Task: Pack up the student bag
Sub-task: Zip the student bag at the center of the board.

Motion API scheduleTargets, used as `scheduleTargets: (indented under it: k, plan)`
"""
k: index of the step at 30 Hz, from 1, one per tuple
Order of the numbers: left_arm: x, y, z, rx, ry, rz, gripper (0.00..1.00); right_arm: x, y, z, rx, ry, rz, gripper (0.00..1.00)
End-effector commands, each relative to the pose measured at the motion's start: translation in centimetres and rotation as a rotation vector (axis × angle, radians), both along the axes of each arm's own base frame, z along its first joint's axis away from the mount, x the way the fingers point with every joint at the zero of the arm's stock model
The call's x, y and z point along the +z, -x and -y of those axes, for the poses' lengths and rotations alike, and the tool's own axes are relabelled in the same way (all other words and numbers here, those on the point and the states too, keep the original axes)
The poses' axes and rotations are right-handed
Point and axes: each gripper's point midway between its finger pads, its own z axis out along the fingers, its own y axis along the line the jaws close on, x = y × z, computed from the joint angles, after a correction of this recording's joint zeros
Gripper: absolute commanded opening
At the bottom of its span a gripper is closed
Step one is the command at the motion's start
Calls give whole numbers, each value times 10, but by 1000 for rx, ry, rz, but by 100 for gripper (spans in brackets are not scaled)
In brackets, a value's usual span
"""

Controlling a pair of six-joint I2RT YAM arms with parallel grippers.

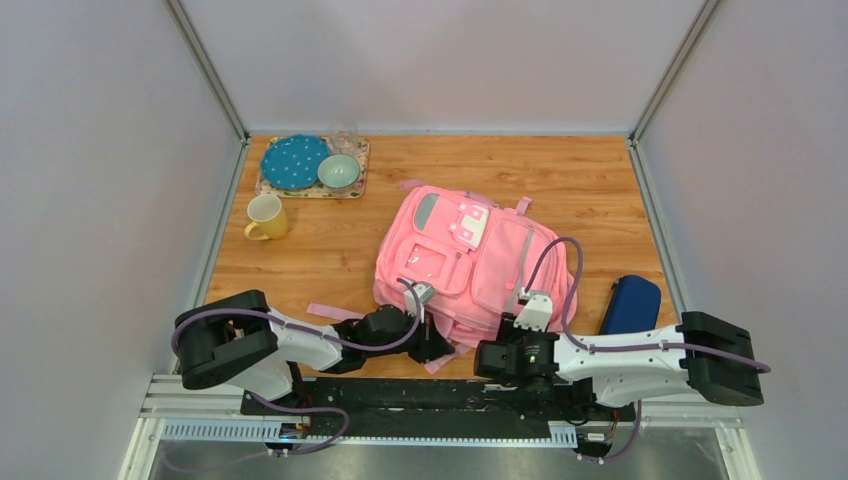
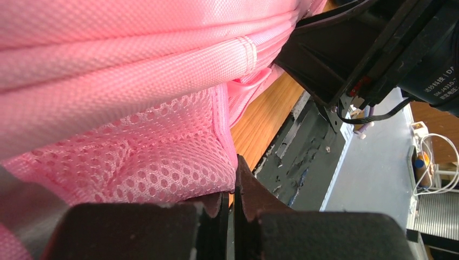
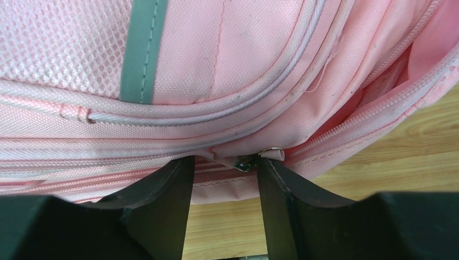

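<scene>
The zip's pull tab (image 3: 246,163) sits off-centre against one finger, so next I open my right gripper, move it toward my left gripper and close with the tab between the fingers.
The student bag (image 1: 465,260), a pink backpack, lies flat in the middle of the wooden table. My left gripper (image 1: 437,345) is at its near edge. In the left wrist view this gripper (image 2: 234,190) is shut, and the piped edge of the bag's pink mesh (image 2: 162,157) runs down between its fingertips. My right gripper (image 1: 497,347) sits just to the right of it, also at the near edge. Up close, the right gripper (image 3: 226,162) is open and straddles a zip. The metal zip slider (image 3: 245,162) and its pull tab (image 3: 271,154) lie against the right finger. To the right of the slider the zip gapes open.
A dark blue case (image 1: 631,304) lies right of the bag, by my right arm. A yellow mug (image 1: 265,217) stands at the left. Behind it, a patterned tray (image 1: 352,188) carries a blue dotted plate (image 1: 294,162) and a green bowl (image 1: 339,172). Grey walls enclose the table.
</scene>
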Motion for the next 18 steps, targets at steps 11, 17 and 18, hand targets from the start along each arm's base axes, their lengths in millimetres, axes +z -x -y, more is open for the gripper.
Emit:
scheduleTargets:
  k: [11, 17, 18]
  plan:
    - [6, 11, 8, -53, 65, -35, 0, -12, -12, -4, 2, 149, 9, 59]
    - [6, 12, 6, -60, 72, -42, 0, -22, -10, -4, 2, 185, -18, 29]
    - [6, 11, 6, -53, 74, -46, 0, -24, -9, -1, 2, 189, -20, 25]
